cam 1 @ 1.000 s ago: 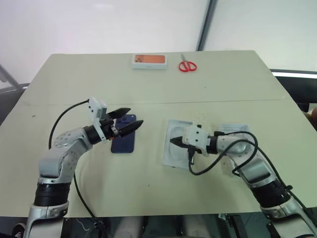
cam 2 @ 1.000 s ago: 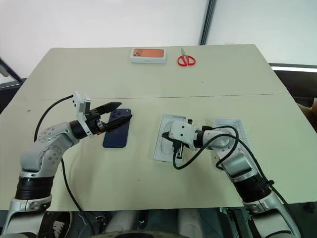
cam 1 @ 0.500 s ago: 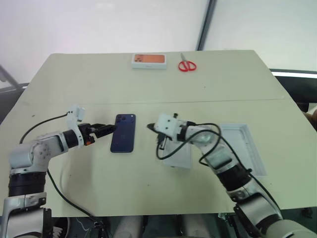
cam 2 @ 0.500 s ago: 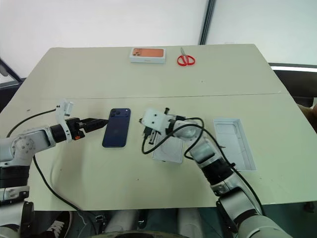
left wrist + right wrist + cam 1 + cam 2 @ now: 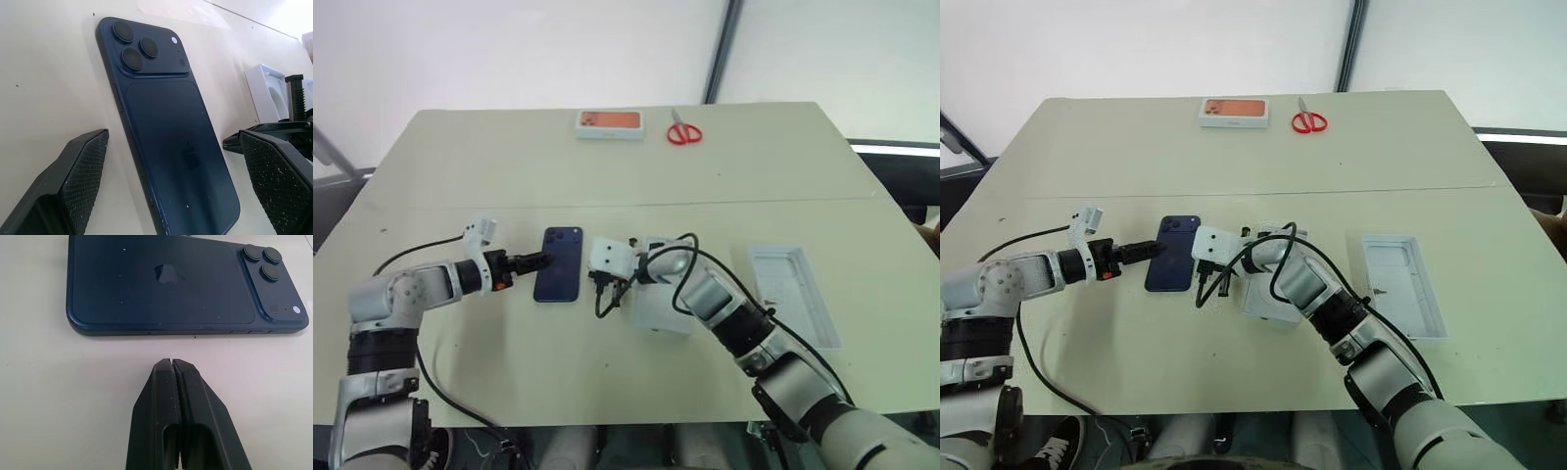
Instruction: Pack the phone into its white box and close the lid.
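Note:
The phone (image 5: 558, 264) will settle flat, back up, inside the white insert's raised rim (image 5: 260, 84) when I lower the phone, because that rim goes around an oval hollow.
The dark blue phone (image 5: 558, 264) lies flat on the table, back up, camera cluster at its far end. My left gripper (image 5: 536, 260) is open at table level by the phone's left edge, and its pads (image 5: 78, 171) flank the phone in the left wrist view. My right gripper (image 5: 172, 363) is shut on nothing, its tips a short gap from the phone's right long edge. The lid (image 5: 795, 294) lies open side up at the right, pale inside.
A white box base with an oval recess (image 5: 666, 311) lies just right of the phone, partly under my right arm. A small white box with an orange top (image 5: 608, 122) and red scissors (image 5: 683, 131) sit at the table's far edge. Cables trail from both wrists.
My left gripper came down from over the phone and drew back to its left edge. My right arm swung left over the white box base to the phone's right edge, still shut, uncovering the lid.

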